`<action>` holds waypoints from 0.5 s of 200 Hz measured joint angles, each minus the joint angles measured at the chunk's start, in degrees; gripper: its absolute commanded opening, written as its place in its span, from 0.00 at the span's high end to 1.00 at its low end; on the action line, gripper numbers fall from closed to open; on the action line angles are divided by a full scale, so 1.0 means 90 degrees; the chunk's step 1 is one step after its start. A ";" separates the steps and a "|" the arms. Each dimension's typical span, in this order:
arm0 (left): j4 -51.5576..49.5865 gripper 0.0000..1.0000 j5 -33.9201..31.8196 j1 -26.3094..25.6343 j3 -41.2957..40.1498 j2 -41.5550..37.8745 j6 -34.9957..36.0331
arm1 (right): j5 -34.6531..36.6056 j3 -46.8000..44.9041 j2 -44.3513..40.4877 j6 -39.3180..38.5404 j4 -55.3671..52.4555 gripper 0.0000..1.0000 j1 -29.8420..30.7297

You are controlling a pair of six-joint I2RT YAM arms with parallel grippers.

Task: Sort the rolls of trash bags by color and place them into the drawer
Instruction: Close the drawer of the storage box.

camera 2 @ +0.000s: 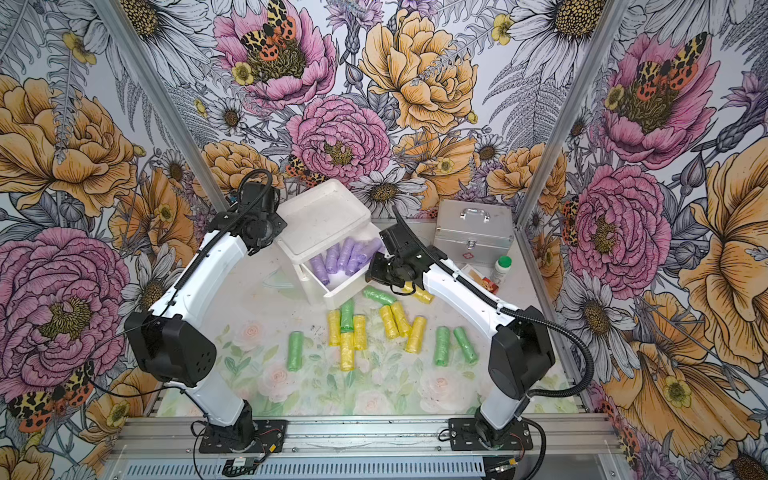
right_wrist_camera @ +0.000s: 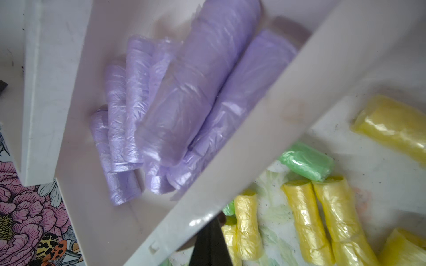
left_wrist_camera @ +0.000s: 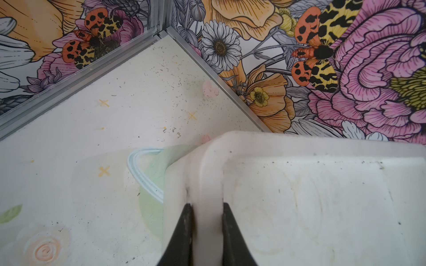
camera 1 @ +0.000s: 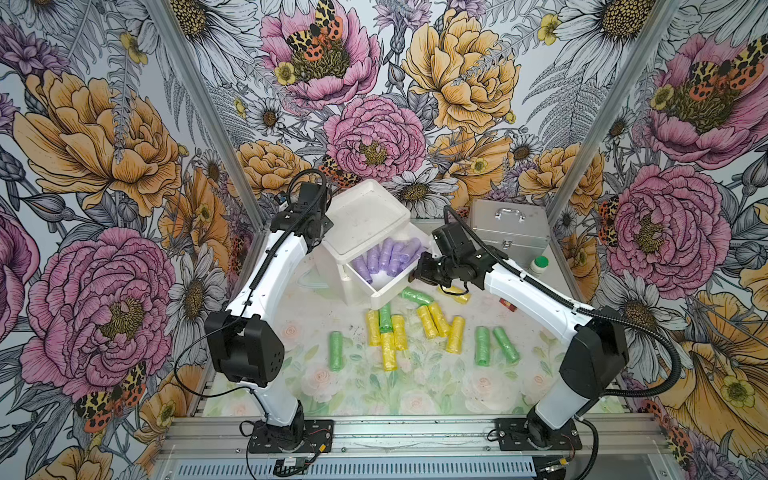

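Observation:
I should keep pushing the drawer's front [camera 1: 395, 287] with my right gripper until it meets the chest, as the purple rolls [camera 1: 389, 256] lie low inside the top drawer.
The drawer chest [camera 1: 365, 212] [camera 2: 324, 216] stands at the back middle. Its top drawer [right_wrist_camera: 265, 138] is pulled out and holds several purple rolls [camera 1: 388, 257] [camera 2: 347, 257] [right_wrist_camera: 184, 103]. My left gripper [left_wrist_camera: 206, 205] [camera 1: 323, 227] is shut on the raised rim of the chest's top [left_wrist_camera: 322, 195], at its left side. My right gripper [right_wrist_camera: 214, 221] [camera 1: 419, 272] [camera 2: 376, 272] is shut at the drawer's front, on its brown pull tab [right_wrist_camera: 222, 217]. Several yellow rolls [camera 1: 432, 322] [right_wrist_camera: 306, 221] and green rolls [camera 1: 336, 351] [right_wrist_camera: 306, 162] lie loose on the table in front of the chest.
A silver metal case [camera 1: 509, 226] stands at the back right, with a white green-capped bottle [camera 1: 539, 266] in front of it. A small red-brown box [camera 1: 508, 304] lies beside my right arm. One yellow roll [camera 1: 459, 296] lies under that arm. Flowered walls close three sides.

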 measured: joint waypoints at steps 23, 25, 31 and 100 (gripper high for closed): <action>0.0000 1.00 -0.0019 -0.0002 0.0000 0.0000 -0.0017 | -0.0192 0.0534 0.0430 0.0000 0.0228 1.00 0.0090; 0.0000 1.00 -0.0017 -0.0002 0.0000 0.0000 -0.0012 | -0.0206 0.0585 0.0478 0.0000 0.0260 1.00 0.0102; 0.0000 1.00 -0.0017 -0.0007 0.0002 0.0000 0.0007 | -0.0240 0.0716 0.0588 0.0000 0.0321 1.00 0.0143; -0.0027 1.00 -0.0007 -0.0019 0.0056 0.0041 0.0056 | -0.0284 0.1795 0.1511 -0.0002 0.0413 1.00 0.0146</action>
